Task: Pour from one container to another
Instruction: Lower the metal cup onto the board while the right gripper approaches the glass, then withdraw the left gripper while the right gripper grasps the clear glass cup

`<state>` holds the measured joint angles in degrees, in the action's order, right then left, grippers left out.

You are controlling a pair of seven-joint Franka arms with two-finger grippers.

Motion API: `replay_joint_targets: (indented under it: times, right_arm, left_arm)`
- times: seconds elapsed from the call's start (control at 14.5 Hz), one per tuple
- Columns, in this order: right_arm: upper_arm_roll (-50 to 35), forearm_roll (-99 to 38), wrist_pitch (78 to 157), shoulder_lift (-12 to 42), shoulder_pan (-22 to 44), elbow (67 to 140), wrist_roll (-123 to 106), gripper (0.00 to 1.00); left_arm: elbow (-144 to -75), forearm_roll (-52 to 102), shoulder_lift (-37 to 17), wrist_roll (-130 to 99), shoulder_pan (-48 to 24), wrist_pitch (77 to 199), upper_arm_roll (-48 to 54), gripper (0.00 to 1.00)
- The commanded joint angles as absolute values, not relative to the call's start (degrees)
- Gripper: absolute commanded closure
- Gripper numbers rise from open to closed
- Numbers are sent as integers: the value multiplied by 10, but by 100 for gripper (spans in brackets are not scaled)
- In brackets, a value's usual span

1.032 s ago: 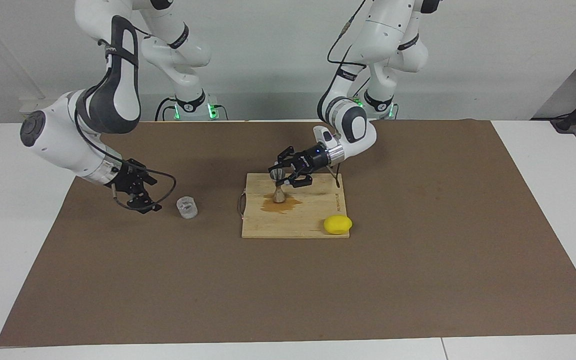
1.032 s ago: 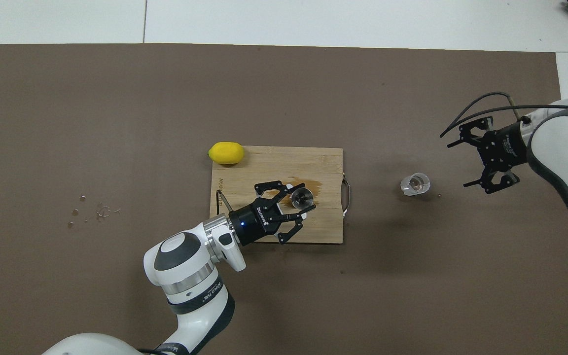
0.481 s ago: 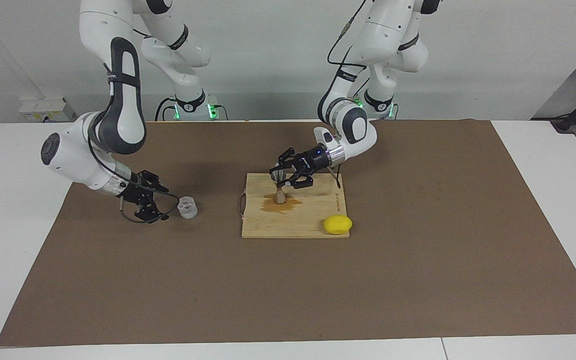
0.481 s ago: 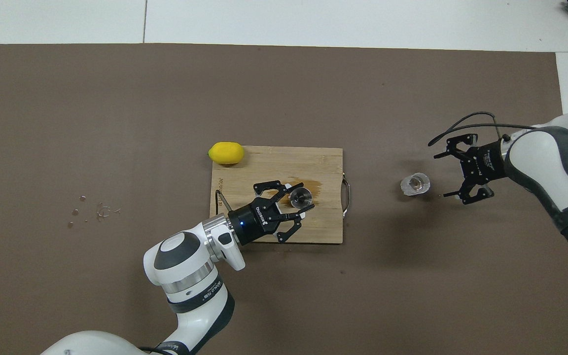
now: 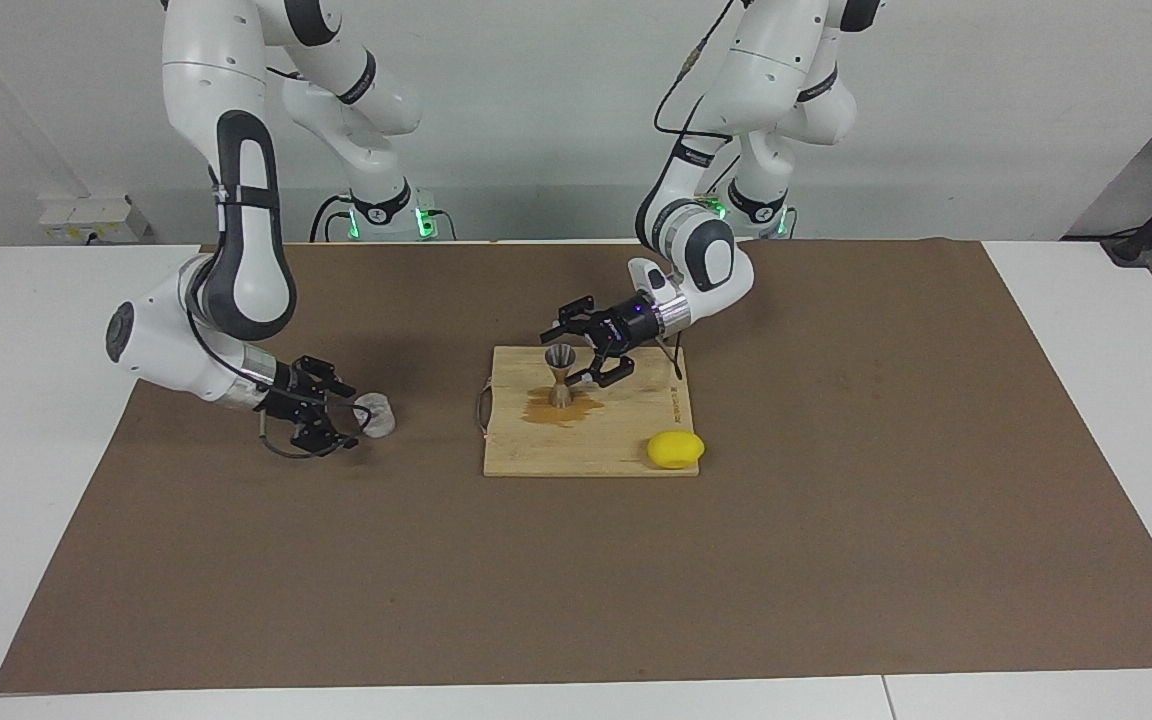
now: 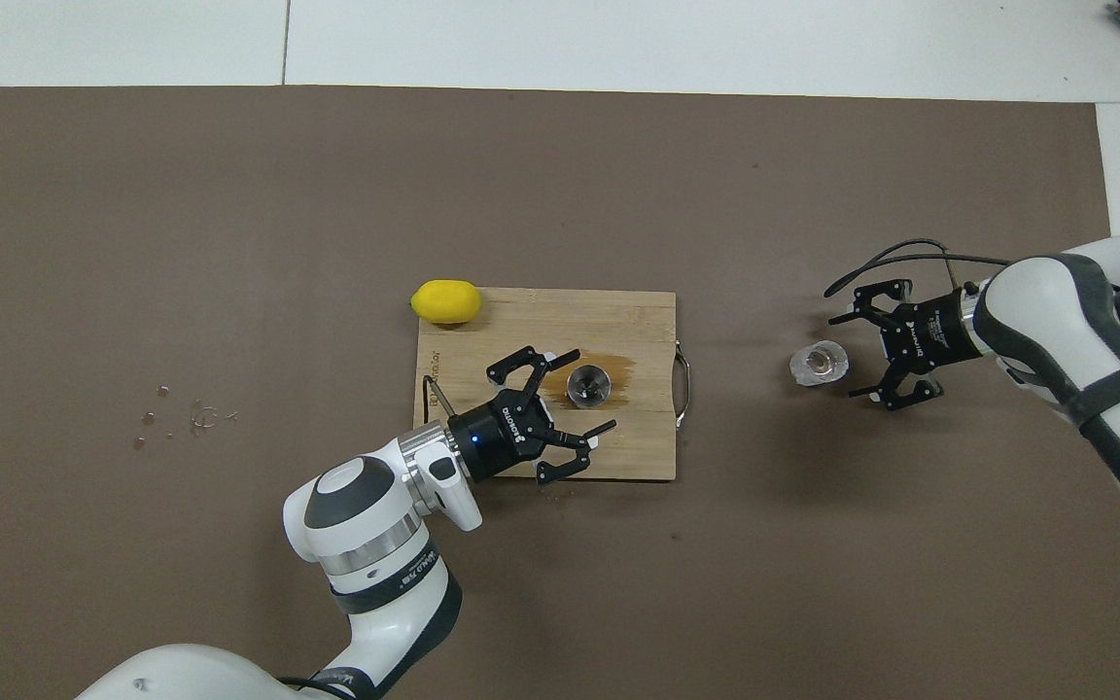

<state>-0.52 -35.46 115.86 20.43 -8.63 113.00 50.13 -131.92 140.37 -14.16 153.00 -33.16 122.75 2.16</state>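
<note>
The left gripper's open fingers are crowding the metal jigger's top [image 6: 588, 386], so the left gripper should move out of the way while the right gripper brings the clear glass cup [image 6: 820, 363] to the jigger.
The clear glass cup [image 5: 375, 415] [image 6: 819, 363] stands upright on the brown mat toward the right arm's end. My right gripper [image 5: 354, 420] [image 6: 847, 355] is open and low beside it, fingertips just short of the cup. The metal jigger [image 5: 561, 374] [image 6: 587, 385] stands upright on the wooden cutting board [image 5: 616, 440] [image 6: 638, 311], in a brown spill stain [image 5: 556, 408]. My left gripper [image 5: 566, 357] [image 6: 590, 389] is open, its fingers spread on either side of the jigger's top without touching it.
A yellow lemon [image 5: 675, 449] [image 6: 445, 301] lies at the board's corner toward the left arm's end, farther from the robots. Small droplets or bits [image 6: 195, 416] lie on the mat toward the left arm's end. The brown mat [image 5: 836, 500] covers most of the table.
My right gripper has come down and moved in to the glass cup. My left gripper's fingers have spread wider, away from the jigger. The cup has not moved; the jigger has shifted slightly as my left gripper let it go.
</note>
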Motion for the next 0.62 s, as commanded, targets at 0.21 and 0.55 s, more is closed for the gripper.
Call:
replay_joint_targets:
  times: [0.21,0.55]
  right_arm:
    - [-11,-387,1170,214,-88,1136,477,0]
    - [-11,-392,1170,210,-83,1150,475,3]
  left_arm:
    - [-1374,1376,-112,1535,-288,1172,17,0]
    - [-1441,1239,-55,1529,-202,1138,18,0]
